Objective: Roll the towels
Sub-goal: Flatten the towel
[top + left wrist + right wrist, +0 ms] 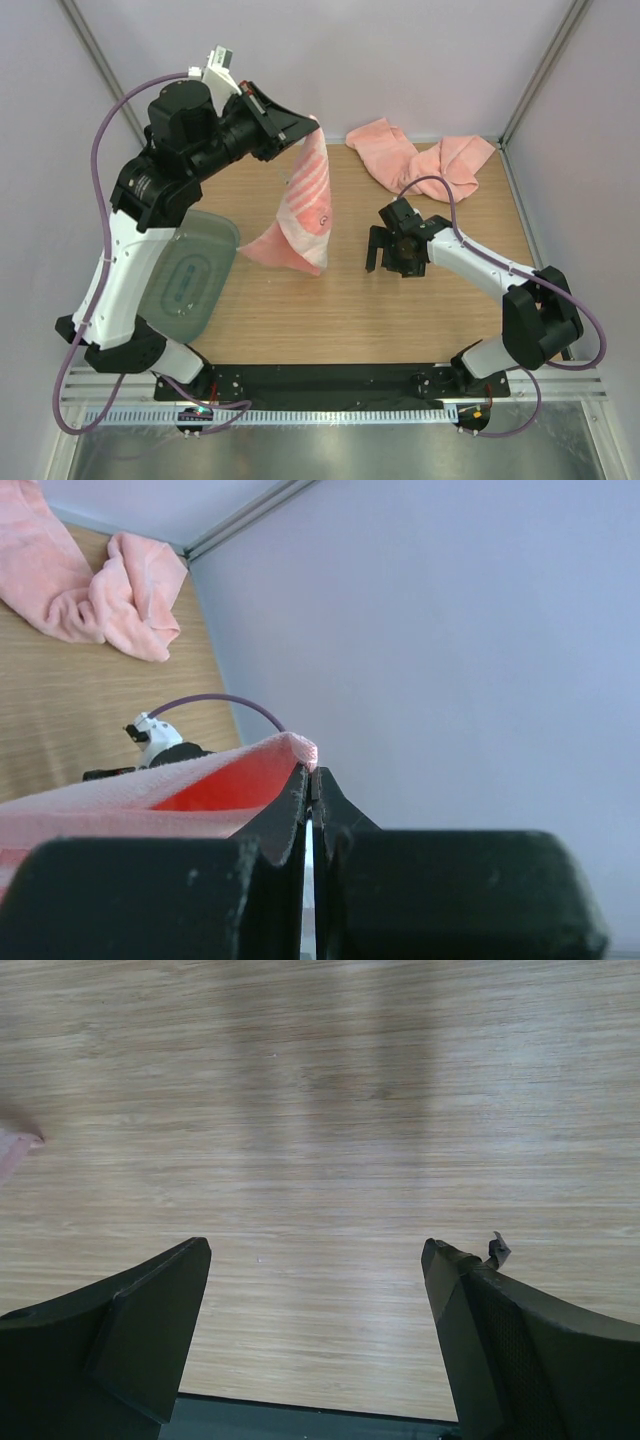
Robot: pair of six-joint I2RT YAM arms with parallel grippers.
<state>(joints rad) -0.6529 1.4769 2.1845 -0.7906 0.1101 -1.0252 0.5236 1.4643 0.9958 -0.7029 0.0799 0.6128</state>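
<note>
I should swing the towel, which hangs bunched from one corner in my left gripper, across the open wood and pull back low so it spreads out.
My left gripper is raised high at the back left and is shut on the corner of a salmon-pink towel with paler bands. The towel hangs down from it, and its lower end touches the table. In the left wrist view the pinched towel edge sits at the shut fingertips of the left gripper. Other pink towels lie crumpled at the back right, also in the left wrist view. My right gripper is open and empty, low over bare wood to the right of the hanging towel, seen too in its wrist view.
A translucent grey-green plastic tray lies at the left beside the left arm. The wooden table is enclosed by white walls with metal frame posts at the back corners. A tip of pink cloth shows at the left edge of the right wrist view.
</note>
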